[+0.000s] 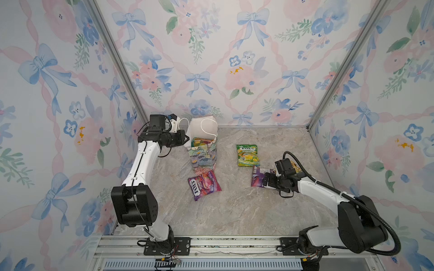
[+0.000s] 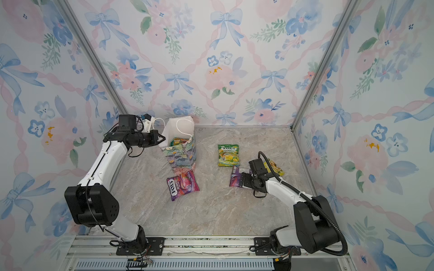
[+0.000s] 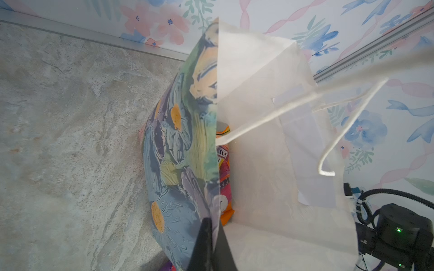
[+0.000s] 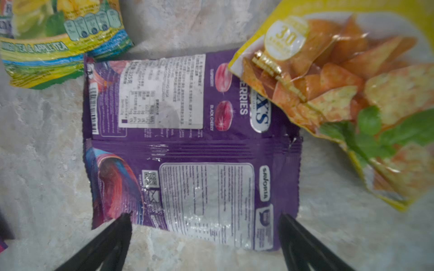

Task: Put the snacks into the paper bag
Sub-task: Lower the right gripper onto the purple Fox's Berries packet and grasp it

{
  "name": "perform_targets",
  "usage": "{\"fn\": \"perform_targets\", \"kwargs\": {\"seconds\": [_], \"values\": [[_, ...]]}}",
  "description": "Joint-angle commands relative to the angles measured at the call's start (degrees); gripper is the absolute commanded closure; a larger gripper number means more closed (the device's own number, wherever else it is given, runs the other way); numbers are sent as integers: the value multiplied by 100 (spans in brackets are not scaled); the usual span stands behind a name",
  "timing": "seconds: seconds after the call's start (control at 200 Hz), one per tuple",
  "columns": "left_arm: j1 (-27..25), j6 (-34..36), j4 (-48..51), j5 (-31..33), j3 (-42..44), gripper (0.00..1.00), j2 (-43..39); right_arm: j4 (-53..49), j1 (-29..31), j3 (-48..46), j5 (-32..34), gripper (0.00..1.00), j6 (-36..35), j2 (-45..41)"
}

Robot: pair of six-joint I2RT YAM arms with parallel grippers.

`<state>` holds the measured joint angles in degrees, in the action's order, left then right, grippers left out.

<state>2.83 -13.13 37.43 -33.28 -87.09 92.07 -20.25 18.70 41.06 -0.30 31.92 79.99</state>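
Observation:
The yellow chip packet overlaps [image 4: 267,92] the purple packet, which lies crosswise under the robot's right gripper, so the robot should pull the purple packet clear [image 4: 192,149] and turn it before picking it up.
The paper bag [image 1: 204,157] [image 2: 182,154] stands upright at the back left, its white inside showing. My left gripper [image 1: 186,138] [image 2: 163,138] [image 3: 212,225] is shut on the bag's side wall [image 3: 178,152] at the rim. Packets [image 1: 202,143] show inside it, one of them orange [image 3: 224,164]. My right gripper [image 1: 266,180] [image 2: 244,180] [image 4: 204,217] is open just above the near edge of a purple packet [image 1: 258,178] [image 4: 187,140] lying back side up. A yellow chip packet [image 2: 274,167] [image 4: 352,93] overlaps its corner. A green packet [image 1: 247,154] [image 4: 58,40] lies beyond.
A purple-pink FOX'S berries packet [image 1: 204,185] [image 2: 183,185] lies flat against the bag's front foot. The floral back wall stands close behind the bag. The right wall's metal rail [image 1: 317,150] runs down to the back right corner.

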Motion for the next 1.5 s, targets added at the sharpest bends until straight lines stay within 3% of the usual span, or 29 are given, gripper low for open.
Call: {"fn": "perform_targets", "kwargs": {"seconds": [0.0,0.395,0.62,0.695,0.9,1.16,1.495], "values": [[28,29,-16,-78,64,100,-78,218,39,-77,-164,0,-55,138],[29,27,-16,-81,71,100,-53,512,1230,15,-271,0,622,297],[26,22,-16,-76,76,100,-56,547,2325,694,-526,1,1143,430],[30,21,-16,-82,74,100,-51,446,2419,878,-611,1,1111,381],[25,21,-16,-96,76,100,-76,-327,1830,1193,-174,0,84,76],[29,20,-16,-87,71,100,-78,-483,369,1290,-637,2,-999,458],[25,30,-16,-82,71,100,-82,-15,95,1577,-1186,4,-1397,1455]]}}
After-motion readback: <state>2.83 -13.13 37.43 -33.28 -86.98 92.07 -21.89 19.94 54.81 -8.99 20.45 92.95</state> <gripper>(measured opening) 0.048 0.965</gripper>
